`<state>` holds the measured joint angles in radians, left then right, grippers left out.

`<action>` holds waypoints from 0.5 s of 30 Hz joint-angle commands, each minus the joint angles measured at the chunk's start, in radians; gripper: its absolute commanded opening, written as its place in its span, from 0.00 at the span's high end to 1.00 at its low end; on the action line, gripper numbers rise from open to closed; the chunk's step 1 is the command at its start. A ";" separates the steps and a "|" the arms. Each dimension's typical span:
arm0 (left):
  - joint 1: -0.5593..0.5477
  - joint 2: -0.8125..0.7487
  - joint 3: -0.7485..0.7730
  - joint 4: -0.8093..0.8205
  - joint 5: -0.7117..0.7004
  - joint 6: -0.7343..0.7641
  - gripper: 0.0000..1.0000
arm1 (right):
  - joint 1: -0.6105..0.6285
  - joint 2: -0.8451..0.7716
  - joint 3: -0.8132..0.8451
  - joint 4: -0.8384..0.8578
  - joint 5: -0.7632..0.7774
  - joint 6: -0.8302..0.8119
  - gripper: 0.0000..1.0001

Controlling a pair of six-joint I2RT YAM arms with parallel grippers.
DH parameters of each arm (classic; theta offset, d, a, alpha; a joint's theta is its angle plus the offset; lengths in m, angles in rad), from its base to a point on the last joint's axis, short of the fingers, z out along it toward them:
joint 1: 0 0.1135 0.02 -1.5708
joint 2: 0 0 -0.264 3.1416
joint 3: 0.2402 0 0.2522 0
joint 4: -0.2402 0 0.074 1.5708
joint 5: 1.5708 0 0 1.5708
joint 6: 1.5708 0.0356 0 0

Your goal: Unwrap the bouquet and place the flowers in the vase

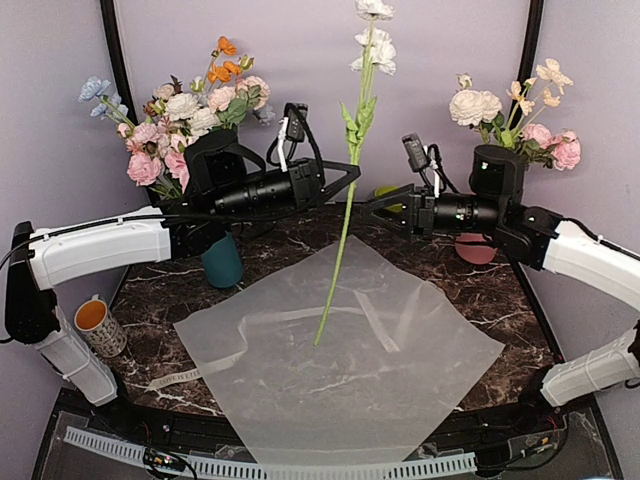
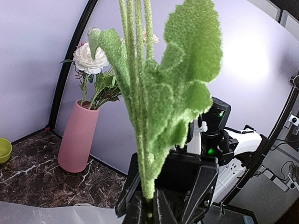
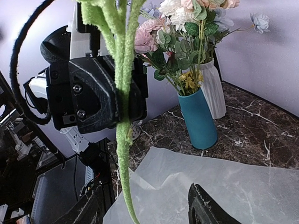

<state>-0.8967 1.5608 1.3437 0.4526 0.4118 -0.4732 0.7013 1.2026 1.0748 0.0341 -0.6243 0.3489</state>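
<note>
The salmon-pink vase (image 1: 476, 250) is on my right gripper's side, but the stem is in my left gripper, so next my right gripper grabs the stem lower down (image 1: 347, 210) first.
One flower stem (image 1: 340, 250) with white blooms stands nearly upright above the unfolded cream paper (image 1: 340, 380), its foot just over the sheet. My left gripper (image 1: 352, 175) is shut on the stem below its leaves (image 2: 154, 107), and the stem (image 2: 148, 186) is pinched between its fingertips (image 2: 149, 210). My right gripper (image 1: 378, 210) is open just right of the stem. In the right wrist view the stem (image 3: 122, 154) hangs between and ahead of that gripper's (image 3: 147, 210) spread fingers, untouched. The salmon-pink vase (image 1: 475, 248) at the back right holds white, peach and pink flowers (image 1: 478, 105); the left wrist view shows it (image 2: 77, 137) too.
A teal vase (image 1: 222, 260) with a big mixed arrangement (image 1: 185, 115) stands at the back left, a white ribbed vase (image 3: 212, 91) behind it. A cream ribbon (image 1: 185, 378) lies under the paper, one end sticking out at its left. A mug (image 1: 95, 325) sits at the table's left edge.
</note>
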 commanded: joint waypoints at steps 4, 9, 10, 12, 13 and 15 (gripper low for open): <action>-0.001 -0.017 0.025 0.035 0.007 0.029 1.00 | 0.050 0.059 0.052 0.135 -0.005 -0.002 0.43; -0.001 -0.012 0.029 0.039 0.010 0.031 1.00 | 0.073 0.096 0.104 0.132 -0.039 -0.021 0.48; -0.001 -0.012 0.029 0.040 0.010 0.031 1.00 | 0.076 0.102 0.112 0.129 -0.036 -0.024 0.50; -0.001 -0.011 0.029 0.041 0.009 0.031 1.00 | 0.083 0.114 0.122 0.130 -0.025 -0.025 0.58; -0.001 -0.010 0.029 0.040 0.009 0.031 1.00 | 0.086 0.114 0.123 0.133 -0.018 -0.025 0.62; -0.001 -0.009 0.029 0.041 0.011 0.033 1.00 | 0.091 0.115 0.121 0.144 -0.010 -0.025 0.75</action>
<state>-0.8967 1.5612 1.3437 0.4549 0.4110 -0.4553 0.7746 1.3132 1.1683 0.1230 -0.6380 0.3305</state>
